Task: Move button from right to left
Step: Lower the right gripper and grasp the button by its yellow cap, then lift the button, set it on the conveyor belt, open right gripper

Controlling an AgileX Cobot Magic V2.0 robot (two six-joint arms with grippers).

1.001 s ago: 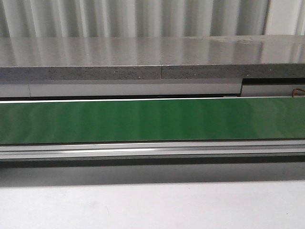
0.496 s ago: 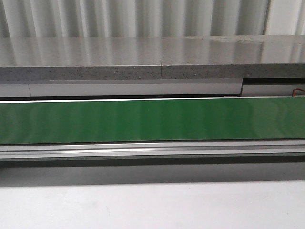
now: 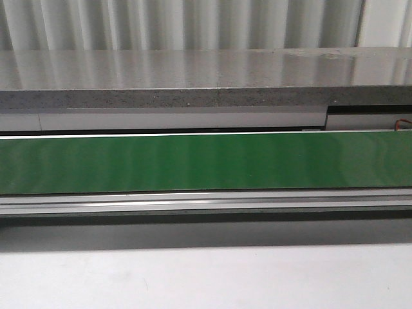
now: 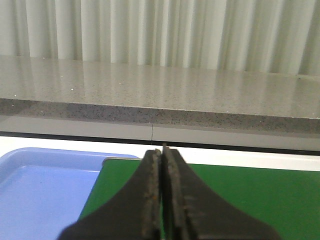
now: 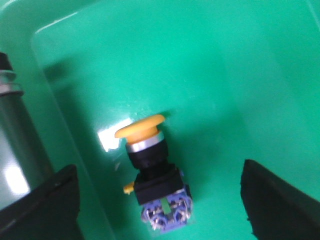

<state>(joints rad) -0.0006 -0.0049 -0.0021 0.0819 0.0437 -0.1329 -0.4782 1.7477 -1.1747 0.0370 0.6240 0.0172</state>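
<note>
The button's blue terminal block is shaped like a box, so I expect the button to ride along on the green belt rather than roll when I put it there.
The button (image 5: 152, 172) shows only in the right wrist view. It lies on its side on the floor of a green bin (image 5: 215, 75), with its yellow head, black collar and blue terminal block with a small green mark. My right gripper (image 5: 160, 200) is open above it, one finger on each side, not touching. My left gripper (image 4: 161, 165) is shut and empty, over the end of the green belt (image 4: 240, 195). Neither gripper nor the button shows in the front view.
A blue tray (image 4: 40, 190) lies beside the belt's end near my left gripper. The green conveyor belt (image 3: 206, 161) runs across the front view, with a grey stone ledge (image 3: 206, 80) behind and a white table surface (image 3: 206, 277) in front. The green bin's wall (image 5: 55, 100) stands close to one right finger.
</note>
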